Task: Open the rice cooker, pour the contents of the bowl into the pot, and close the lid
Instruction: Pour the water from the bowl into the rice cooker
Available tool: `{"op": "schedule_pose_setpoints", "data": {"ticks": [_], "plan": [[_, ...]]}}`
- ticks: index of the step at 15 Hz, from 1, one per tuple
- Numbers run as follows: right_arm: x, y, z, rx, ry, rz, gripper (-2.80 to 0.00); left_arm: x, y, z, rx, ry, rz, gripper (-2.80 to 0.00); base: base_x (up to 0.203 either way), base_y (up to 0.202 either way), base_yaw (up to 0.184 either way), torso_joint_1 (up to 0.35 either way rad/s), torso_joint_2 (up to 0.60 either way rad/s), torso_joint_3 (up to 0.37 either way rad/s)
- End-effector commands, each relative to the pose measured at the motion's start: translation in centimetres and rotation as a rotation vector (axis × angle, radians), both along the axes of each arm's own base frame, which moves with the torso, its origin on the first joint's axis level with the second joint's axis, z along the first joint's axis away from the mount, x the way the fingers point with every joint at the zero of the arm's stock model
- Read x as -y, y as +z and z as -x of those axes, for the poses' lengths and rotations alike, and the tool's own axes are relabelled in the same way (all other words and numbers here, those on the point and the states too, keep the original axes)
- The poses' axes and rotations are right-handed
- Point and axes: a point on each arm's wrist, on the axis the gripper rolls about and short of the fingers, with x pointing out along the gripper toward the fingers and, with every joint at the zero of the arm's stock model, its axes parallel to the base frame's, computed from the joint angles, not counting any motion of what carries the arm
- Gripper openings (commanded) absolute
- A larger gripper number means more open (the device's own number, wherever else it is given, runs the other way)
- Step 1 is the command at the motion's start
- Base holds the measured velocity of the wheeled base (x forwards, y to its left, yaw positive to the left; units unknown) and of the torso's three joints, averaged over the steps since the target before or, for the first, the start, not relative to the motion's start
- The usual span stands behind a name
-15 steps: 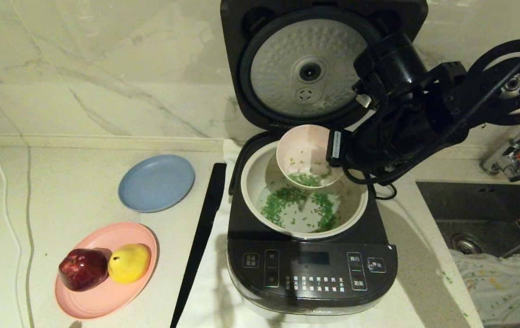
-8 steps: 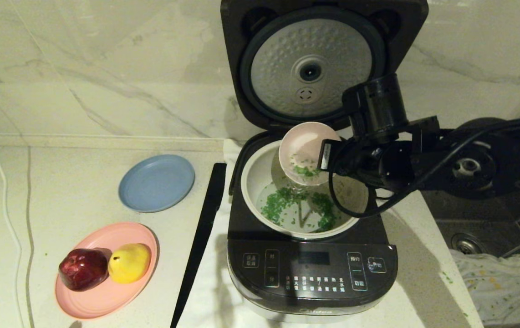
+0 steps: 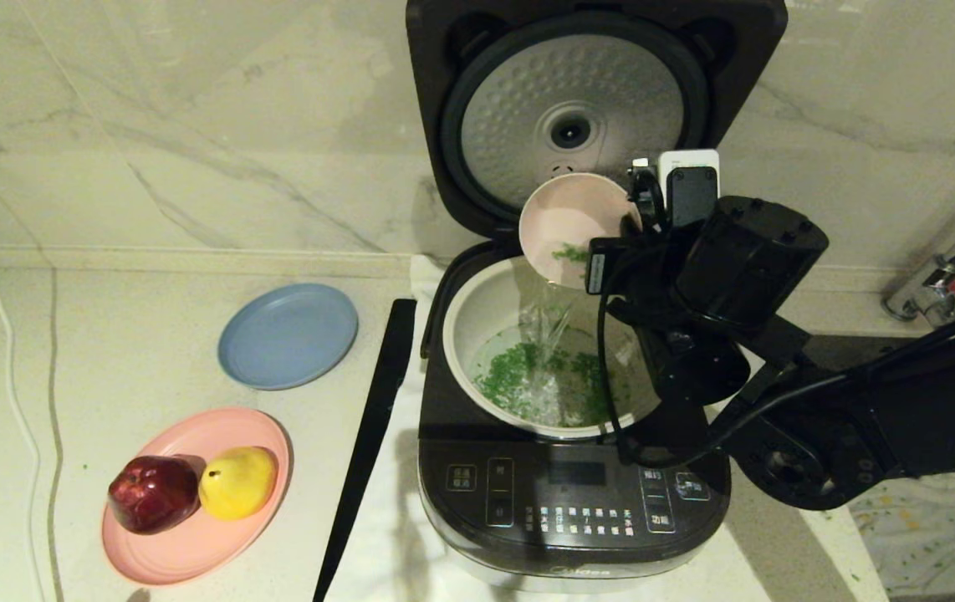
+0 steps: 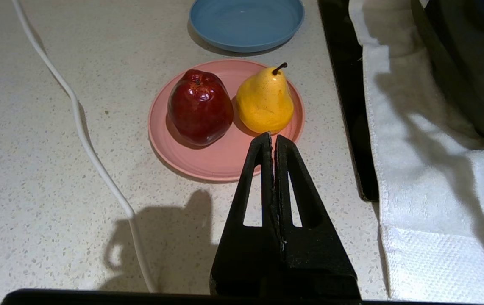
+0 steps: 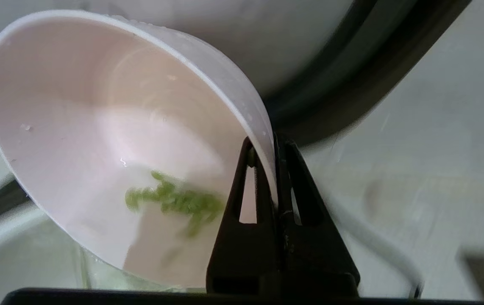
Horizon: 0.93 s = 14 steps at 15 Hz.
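Note:
My right gripper tips the bowl, but a clump of green bits (image 3: 570, 252) clings inside, so I should lower it still tipped over the pot (image 3: 536, 313) before carrying it away.
The dark grey rice cooker (image 3: 574, 485) stands with its lid (image 3: 569, 117) swung upright, silver underside facing me. In the cream-white pot (image 3: 471, 322) lie green contents (image 3: 528, 380) in water. My right gripper (image 5: 269, 144) is shut on the rim of the pale pink bowl (image 3: 565, 221), one finger inside and one outside. The bowl (image 5: 98, 127) hangs steeply tipped over the back of the pot. A clump of green bits (image 5: 174, 201) clings inside it and a thin stream falls into the pot. My left gripper (image 4: 272, 137) is shut and empty, low over the counter near the pink plate.
Left of the cooker are a blue plate (image 3: 288, 334), a pink plate (image 3: 193, 535) holding a red apple (image 3: 151, 493) and a yellow pear (image 3: 237, 482), and a black strip (image 3: 369, 435). A white towel (image 4: 428, 190) lies under the cooker. A sink with a cloth (image 3: 929, 535) is at right.
My right arm has lifted the bowl higher and tipped it further, its wrist swinging round over the cooker's right side. More green bits and water have fallen into the pot.

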Motion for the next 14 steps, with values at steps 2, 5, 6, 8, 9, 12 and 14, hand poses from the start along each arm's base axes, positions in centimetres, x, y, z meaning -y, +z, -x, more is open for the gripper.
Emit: {"op": "schedule_pose_setpoints", "data": {"ticks": [2, 5, 6, 8, 9, 12, 14], "plan": [[-0.4, -1.3, -0.5, 0.080, -0.015, -0.001, -2.80, 0.0, -0.1, 0.0, -0.005, 0.000, -0.001, -2.80, 0.000, 0.000, 0.000, 0.000, 0.00, 0.000], [-0.7, -2.6, -0.8, 0.140, -0.044, 0.027, -2.80, 0.0, -0.1, 0.0, -0.005, 0.000, 0.001, -2.80, 0.000, 0.000, 0.000, 0.000, 0.00, 0.000], [-0.8, -3.2, -0.7, 0.124, -0.044, 0.058, -2.80, 0.0, -0.1, 0.0, -0.005, 0.000, -0.001, -2.80, 0.000, 0.000, 0.000, 0.000, 0.00, 0.000], [-0.8, -3.1, -0.1, 0.120, -0.035, 0.062, -2.80, 0.0, -0.1, 0.0, -0.005, 0.000, -0.001, -2.80, 0.000, 0.000, 0.000, 0.000, 0.00, 0.000], [-0.9, -3.1, 0.2, 0.118, -0.028, 0.062, -2.80, 0.0, -0.1, 0.0, -0.006, 0.000, -0.001, -2.80, 0.000, 0.000, 0.000, 0.000, 0.00, 0.000], [-1.6, -3.6, 1.4, 0.095, -0.002, 0.069, -2.80, 0.0, -0.1, 0.0, -0.005, 0.000, -0.001, -2.80, 0.000, 0.000, 0.000, 0.000, 0.00, 0.000], [-2.2, -3.9, 2.3, 0.085, 0.021, 0.070, -2.80, 0.0, -0.1, 0.0, -0.005, 0.000, -0.001, -2.80, 0.000, 0.000, 0.000, 0.000, 0.00, 0.000]]}}
